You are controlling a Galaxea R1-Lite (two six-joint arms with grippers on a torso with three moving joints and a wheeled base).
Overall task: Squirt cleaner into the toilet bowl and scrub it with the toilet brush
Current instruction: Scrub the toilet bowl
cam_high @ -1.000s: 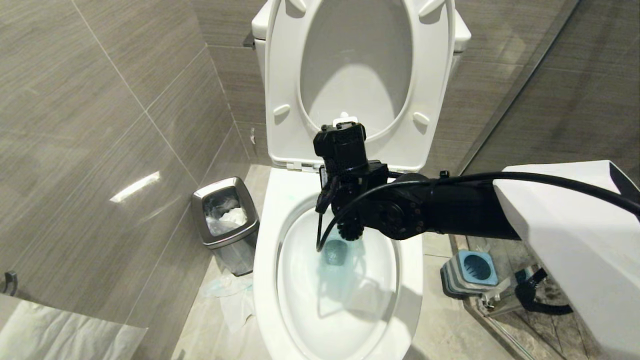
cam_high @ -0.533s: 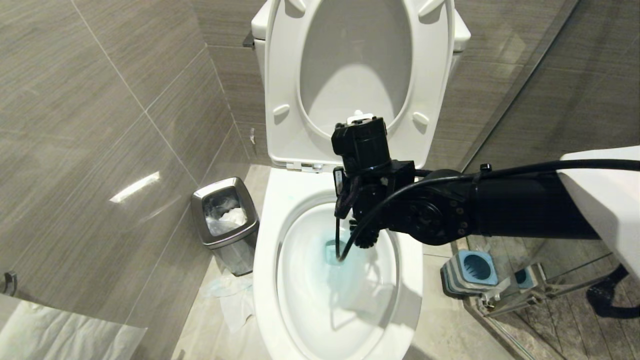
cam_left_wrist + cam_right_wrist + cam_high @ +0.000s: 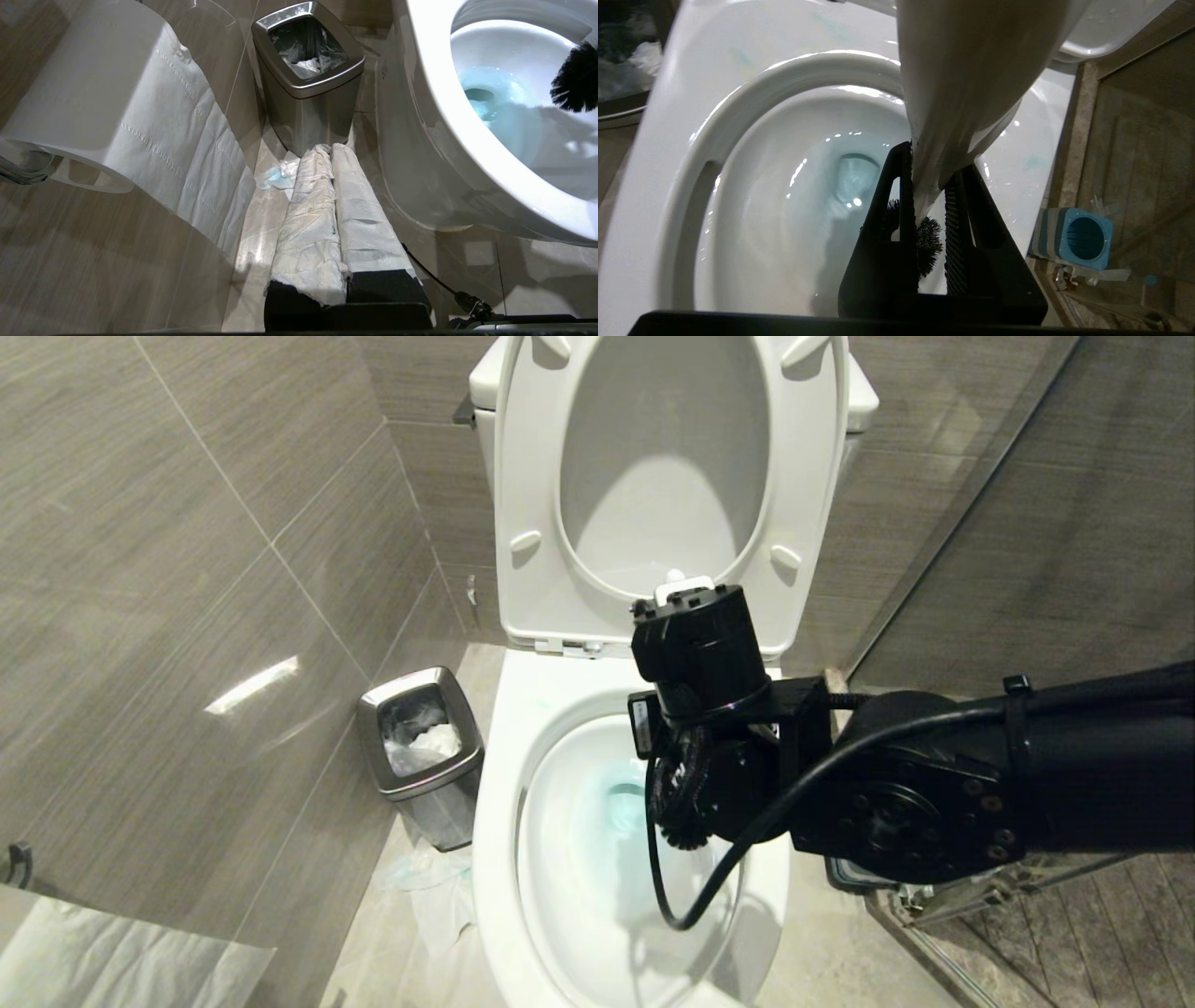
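Note:
The bristle head hangs next to the bowl's side, away from the blue-tinted water. My right gripper should bring it down into the drain and scrub there before lifting out.
The toilet bowl stands open with its seat and lid raised, and blue-tinted water lies round the drain. My right gripper hangs over the bowl's right side, shut on the white handle of the toilet brush. Its black bristle head hangs inside the bowl near the right wall, also seen as the bristle head and bristle head. My left gripper, its fingers wrapped in white paper, is shut and parked low beside the toilet bowl.
A steel waste bin stands left of the toilet, with crumpled tissue on the floor by it. The blue-topped brush holder sits on the floor to the right, by a glass partition. A paper roll hangs on the left wall.
My right arm has swung right and nearer to the camera. The brush head has moved from over the drain toward the bowl's right wall. The arm now hides the holder in the head view.

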